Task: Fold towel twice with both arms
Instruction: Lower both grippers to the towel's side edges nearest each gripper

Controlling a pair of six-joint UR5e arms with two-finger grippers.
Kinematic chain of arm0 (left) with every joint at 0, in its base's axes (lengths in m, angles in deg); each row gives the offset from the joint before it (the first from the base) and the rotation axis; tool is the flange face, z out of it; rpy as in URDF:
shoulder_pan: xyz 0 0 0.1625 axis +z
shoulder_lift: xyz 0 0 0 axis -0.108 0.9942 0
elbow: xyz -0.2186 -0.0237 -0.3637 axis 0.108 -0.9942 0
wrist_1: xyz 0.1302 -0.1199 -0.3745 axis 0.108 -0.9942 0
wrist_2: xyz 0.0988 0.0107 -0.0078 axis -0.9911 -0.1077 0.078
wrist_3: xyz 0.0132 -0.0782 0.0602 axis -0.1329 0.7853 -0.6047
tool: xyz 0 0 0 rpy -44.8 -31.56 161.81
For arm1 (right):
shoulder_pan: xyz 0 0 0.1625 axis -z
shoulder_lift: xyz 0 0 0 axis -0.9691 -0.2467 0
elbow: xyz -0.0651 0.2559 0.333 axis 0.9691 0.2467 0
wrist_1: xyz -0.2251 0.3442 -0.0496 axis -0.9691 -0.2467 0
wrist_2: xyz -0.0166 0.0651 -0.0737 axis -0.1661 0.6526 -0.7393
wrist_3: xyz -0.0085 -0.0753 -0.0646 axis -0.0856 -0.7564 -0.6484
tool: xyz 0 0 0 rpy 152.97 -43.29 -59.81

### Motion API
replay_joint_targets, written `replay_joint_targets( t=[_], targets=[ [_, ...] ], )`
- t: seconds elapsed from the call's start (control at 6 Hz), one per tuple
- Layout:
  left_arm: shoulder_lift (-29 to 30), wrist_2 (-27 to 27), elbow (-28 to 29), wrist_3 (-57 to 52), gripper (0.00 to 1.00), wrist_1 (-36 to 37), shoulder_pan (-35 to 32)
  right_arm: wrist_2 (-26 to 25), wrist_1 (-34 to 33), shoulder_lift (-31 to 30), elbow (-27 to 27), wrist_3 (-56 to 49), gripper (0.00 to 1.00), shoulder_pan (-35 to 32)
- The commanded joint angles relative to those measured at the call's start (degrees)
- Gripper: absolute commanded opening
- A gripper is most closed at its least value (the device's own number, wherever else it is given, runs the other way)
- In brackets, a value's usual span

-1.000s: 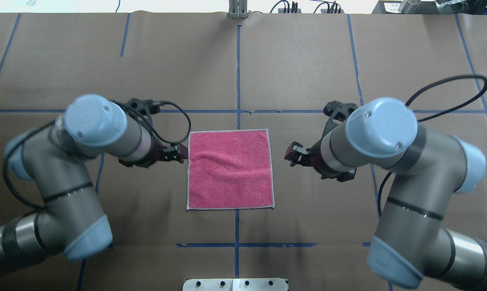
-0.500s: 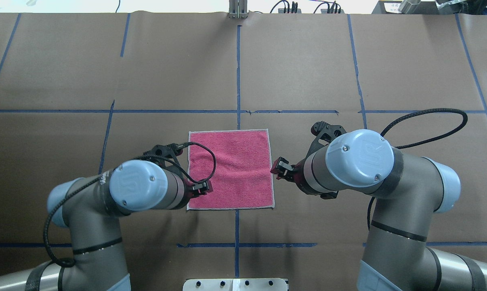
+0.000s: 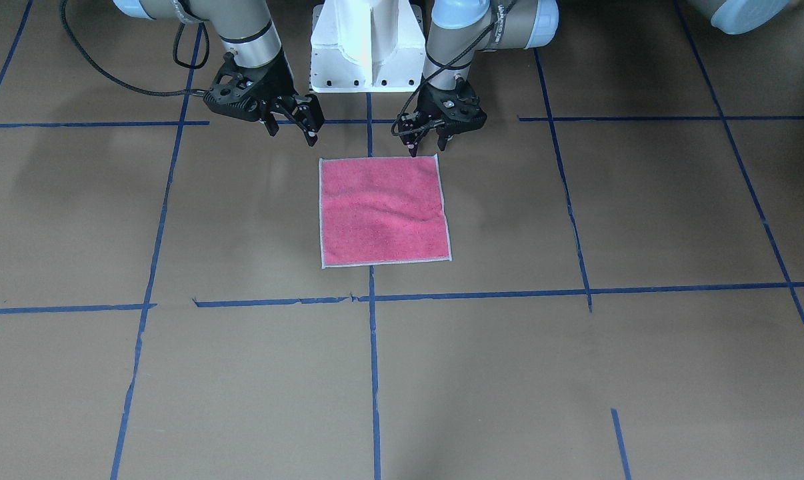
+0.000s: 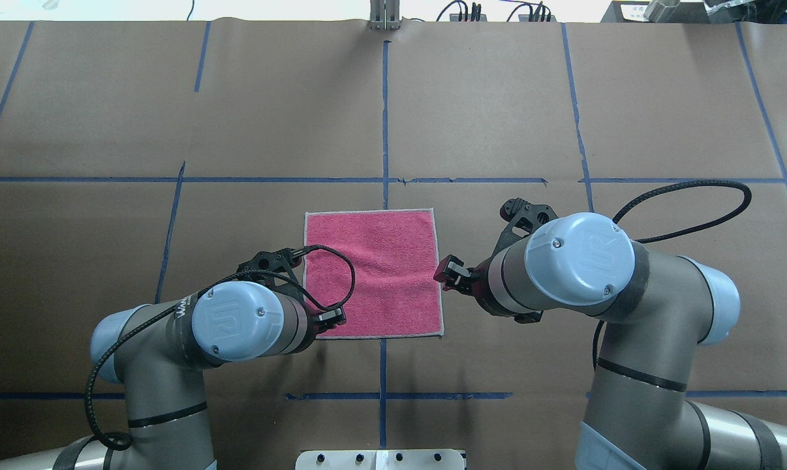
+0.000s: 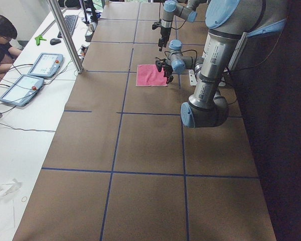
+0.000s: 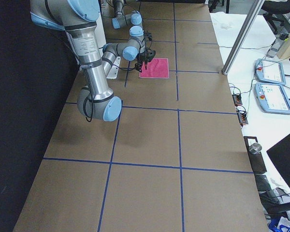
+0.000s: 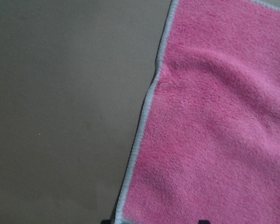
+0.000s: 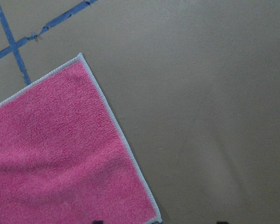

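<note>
The towel has a soft wrinkle (image 3: 401,215) running across it, so I expect the towel's near edge (image 3: 379,157) to fold over and lie flat when I bring its corner across.
The towel (image 4: 372,271) lies flat, pink face up, with a pale stitched edge and a soft wrinkle across it; it also shows in the front view (image 3: 382,210). My left gripper (image 4: 331,318) is open and empty, hovering over the towel's far-right corner, in the front view (image 3: 427,143). The left wrist view shows the towel's left edge (image 7: 144,116) just below. My right gripper (image 4: 447,274) is open and empty, raised by the towel's far-left corner, in the front view (image 3: 292,133). The right wrist view shows the towel's corner (image 8: 154,217).
The table is covered in brown paper with blue tape lines (image 4: 385,117). The white pedestal base (image 3: 365,47) stands behind the towel's near edge. A metal post (image 5: 65,35), tablets (image 5: 45,63) and an operator (image 5: 0,35) are at the far side.
Both arms drew back toward the robot's base. The left gripper went from the towel's right edge to its far-right corner, in the front view. The right gripper came closer to the left edge, in the front view. The towel has not moved.
</note>
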Motion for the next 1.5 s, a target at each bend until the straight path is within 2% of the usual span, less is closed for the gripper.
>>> replay_joint_targets(
  t=[0.0,0.67,1.0,1.33],
  targets=[
    [0.2,-0.1,1.4,0.0,0.65,-0.1,0.1,0.0,0.0,0.0,0.0,0.0,0.86,0.0],
    [0.2,0.0,3.2,-0.2,0.64,-0.1,0.1,-0.1,0.0,0.0,-0.1,0.1,0.86,0.3],
    [0.3,0.0,3.5,-0.1,0.43,-0.1,0.2,-0.1,0.0,0.0,-0.1,0.1,0.86,0.3],
    [0.3,0.0,3.4,-0.1,0.16,-0.2,0.3,-0.1,0.0,0.0,-0.1,0.1,0.86,0.2]
  ],
)
